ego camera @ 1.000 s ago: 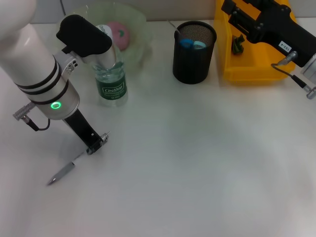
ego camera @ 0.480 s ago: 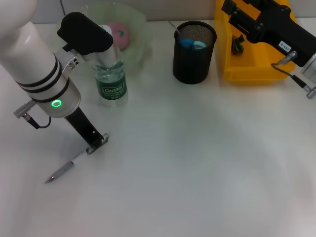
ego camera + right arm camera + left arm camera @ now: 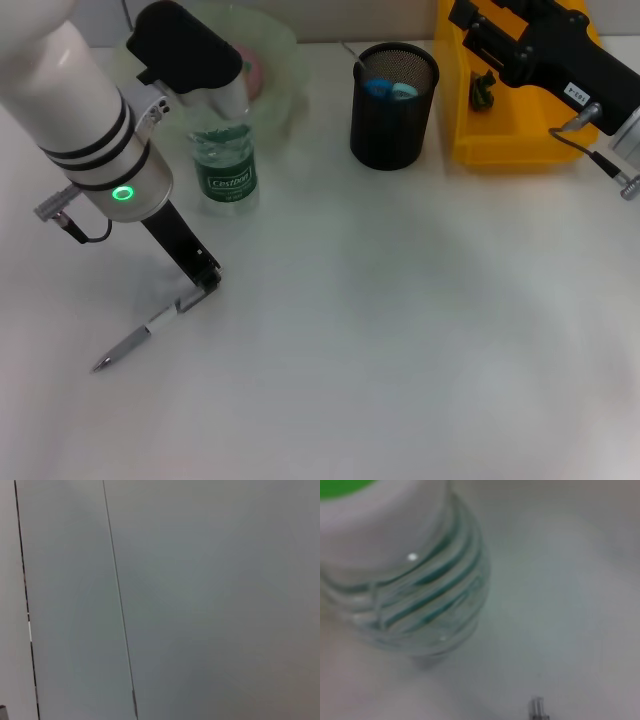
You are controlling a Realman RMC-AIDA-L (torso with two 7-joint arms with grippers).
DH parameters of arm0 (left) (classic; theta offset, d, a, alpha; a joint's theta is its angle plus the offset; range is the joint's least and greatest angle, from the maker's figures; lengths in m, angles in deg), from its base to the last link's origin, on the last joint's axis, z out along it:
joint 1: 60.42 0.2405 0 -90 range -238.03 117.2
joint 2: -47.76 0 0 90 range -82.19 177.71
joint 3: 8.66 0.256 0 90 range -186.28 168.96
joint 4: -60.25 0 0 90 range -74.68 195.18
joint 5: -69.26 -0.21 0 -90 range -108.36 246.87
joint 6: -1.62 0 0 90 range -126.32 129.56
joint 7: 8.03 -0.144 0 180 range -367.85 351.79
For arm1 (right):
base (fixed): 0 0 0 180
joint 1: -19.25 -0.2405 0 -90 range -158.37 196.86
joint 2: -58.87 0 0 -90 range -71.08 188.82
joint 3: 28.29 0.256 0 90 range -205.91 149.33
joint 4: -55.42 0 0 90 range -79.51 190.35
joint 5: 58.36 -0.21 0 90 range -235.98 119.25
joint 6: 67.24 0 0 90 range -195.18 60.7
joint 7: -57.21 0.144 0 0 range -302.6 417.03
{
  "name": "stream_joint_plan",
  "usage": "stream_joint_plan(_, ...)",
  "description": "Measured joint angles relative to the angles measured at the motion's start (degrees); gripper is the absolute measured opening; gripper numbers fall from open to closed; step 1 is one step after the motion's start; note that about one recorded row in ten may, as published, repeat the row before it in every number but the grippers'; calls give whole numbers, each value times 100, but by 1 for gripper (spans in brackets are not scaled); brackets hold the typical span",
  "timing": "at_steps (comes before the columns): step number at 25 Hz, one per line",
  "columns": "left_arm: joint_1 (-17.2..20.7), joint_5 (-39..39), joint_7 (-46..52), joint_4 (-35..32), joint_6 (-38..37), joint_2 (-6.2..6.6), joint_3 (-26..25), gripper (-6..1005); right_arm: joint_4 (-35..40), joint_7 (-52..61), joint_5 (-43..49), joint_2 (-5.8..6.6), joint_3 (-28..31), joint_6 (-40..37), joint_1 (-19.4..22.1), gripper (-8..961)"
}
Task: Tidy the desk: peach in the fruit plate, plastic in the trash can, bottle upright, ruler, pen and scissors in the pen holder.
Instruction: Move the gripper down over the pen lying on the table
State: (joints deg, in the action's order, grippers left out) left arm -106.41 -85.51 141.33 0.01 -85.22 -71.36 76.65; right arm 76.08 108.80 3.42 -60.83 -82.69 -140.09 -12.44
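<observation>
Next, I open my left gripper's fingers, move them toward the pen's middle (image 3: pixel 172 311) and grip the pen there, because they are too close to the pen's upper end (image 3: pixel 537 708).
A silver pen (image 3: pixel 135 343) lies on the white desk at the front left; its end also shows in the left wrist view (image 3: pixel 537 710). My left gripper (image 3: pixel 203 283) reaches down to the pen's upper end. The clear bottle (image 3: pixel 226 165) with a green label stands upright just behind my left arm and fills only the upper left of the left wrist view (image 3: pixel 415 595). The pink peach (image 3: pixel 254 70) sits in the green fruit plate (image 3: pixel 285 60), half hidden by my arm. Blue scissors handles (image 3: pixel 385 88) poke out of the black pen holder (image 3: pixel 390 130). A dark crumpled piece (image 3: pixel 483 92) lies in the yellow trash can (image 3: pixel 500 140). The ruler is not discernible.
My right gripper (image 3: pixel 475 25) hangs parked over the trash can at the back right. A grey cable (image 3: pixel 65 225) loops off my left wrist. The right wrist view holds only a plain grey wall.
My left arm has shifted back and slightly right, its fingertip riding a little farther up the desk. The pen has barely moved. The right arm is still.
</observation>
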Motion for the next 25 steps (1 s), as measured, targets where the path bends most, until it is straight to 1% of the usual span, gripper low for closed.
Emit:
stream_joint_plan(3, -53, 0, 94, 14, -48, -4, 103, 154, 0, 0, 0, 0, 31, 0, -2, 604)
stream_joint_plan(5, -75, 0, 138, -7, -107, -5, 114, 323, 0, 0, 0, 0, 86, 0, -3, 604)
stream_joint_plan(11, -109, -67, 279, 61, -140, -6, 130, 550, 0, 0, 0, 7, 143, 0, -5, 604)
stream_joint_plan(16, -108, -140, 314, 112, -115, -6, 159, 686, 0, 0, -3, 9, 142, 0, -5, 604)
stream_joint_plan(25, -160, -151, 316, 278, -155, -6, 187, 684, 0, 0, -9, 9, 141, 45, -12, 603)
